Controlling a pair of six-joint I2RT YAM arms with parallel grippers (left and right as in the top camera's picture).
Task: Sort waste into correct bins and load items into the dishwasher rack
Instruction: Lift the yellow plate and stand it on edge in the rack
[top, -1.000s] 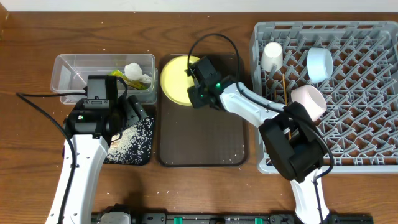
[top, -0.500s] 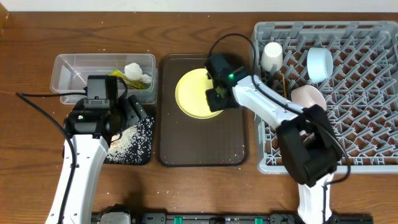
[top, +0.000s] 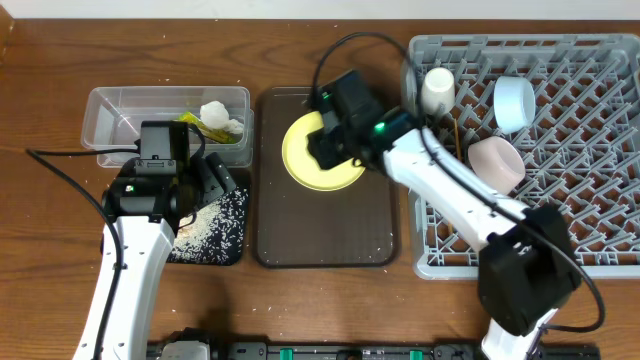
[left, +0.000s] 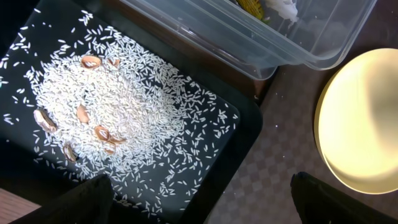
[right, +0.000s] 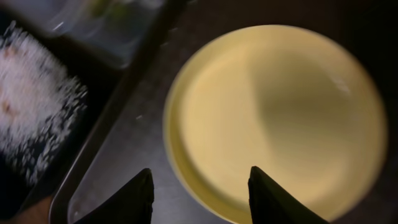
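I keep moving my right gripper down toward the brown tray (right: 140, 140) until its open fingers are on either side of the plate's rim, then close them, because the yellow plate's rim (right: 191, 186) runs between them.
The round yellow plate (top: 328, 173) lies on the dark brown serving tray (top: 320, 230). My right gripper (top: 320, 148) hovers open over the plate's left rim; in the right wrist view its fingers (right: 202, 199) straddle the rim of the plate (right: 280, 118) without holding it. My left gripper (top: 212, 185) is open and empty over the black tray (top: 235, 250) of rice crumbs (left: 112, 106). The clear tub (top: 120, 110) holds the white tissue (top: 215, 113) and the yellow-green wrapper (top: 190, 122). The grey rack (top: 590, 230) holds the white cup (top: 436, 88), blue bowl (top: 513, 103), pink bowl (top: 495, 160) and chopsticks (top: 458, 140).
The left wrist view shows the clear tub's corner (left: 261, 37), the black tray's edge (left: 249, 124), the brown tray (left: 280, 168) and the plate (left: 367, 124). The right arm reaches from the rack's front across to the brown tray.
The plate slid from the brown tray's back left corner toward its middle. My right gripper then drew back left over the plate. The left arm has not moved.
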